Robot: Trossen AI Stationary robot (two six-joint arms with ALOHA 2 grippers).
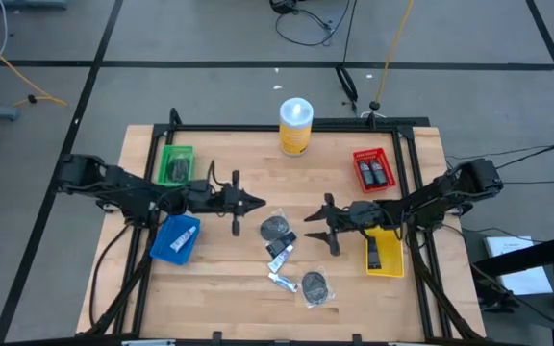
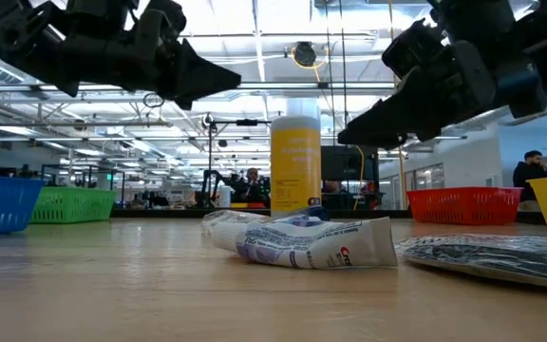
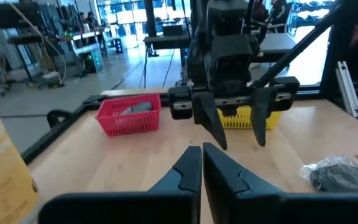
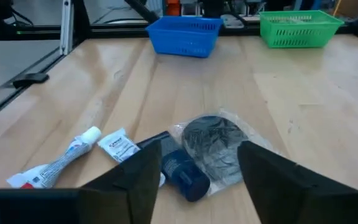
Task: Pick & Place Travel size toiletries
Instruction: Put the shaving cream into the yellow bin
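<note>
My left gripper is moving toward the round dark packet's edge (image 1: 264,229) facing it, which is clear of the black bottle (image 4: 184,173). It should keep going until my fingers open there.
On the table's middle lie a round dark packet (image 1: 277,228), a small black bottle (image 1: 279,252), thin white tubes (image 1: 282,280) and a second dark packet (image 1: 315,285). My left gripper (image 1: 256,203) hovers shut, just left of the first packet and above the table. My right gripper (image 1: 310,226) hovers open to that packet's right, facing it. The right wrist view looks between the open fingers (image 4: 199,152) at the packet (image 4: 213,140), the bottle (image 4: 182,171) and a tube (image 4: 61,160). The low view shows both grippers raised above a tube (image 2: 311,242).
A blue bin (image 1: 176,238) holding a white tube and a green bin (image 1: 174,165) stand on the left. A red bin (image 1: 373,170) with two black bottles and a yellow bin (image 1: 385,252) stand on the right. A tall yellow canister (image 1: 295,125) stands at the far edge.
</note>
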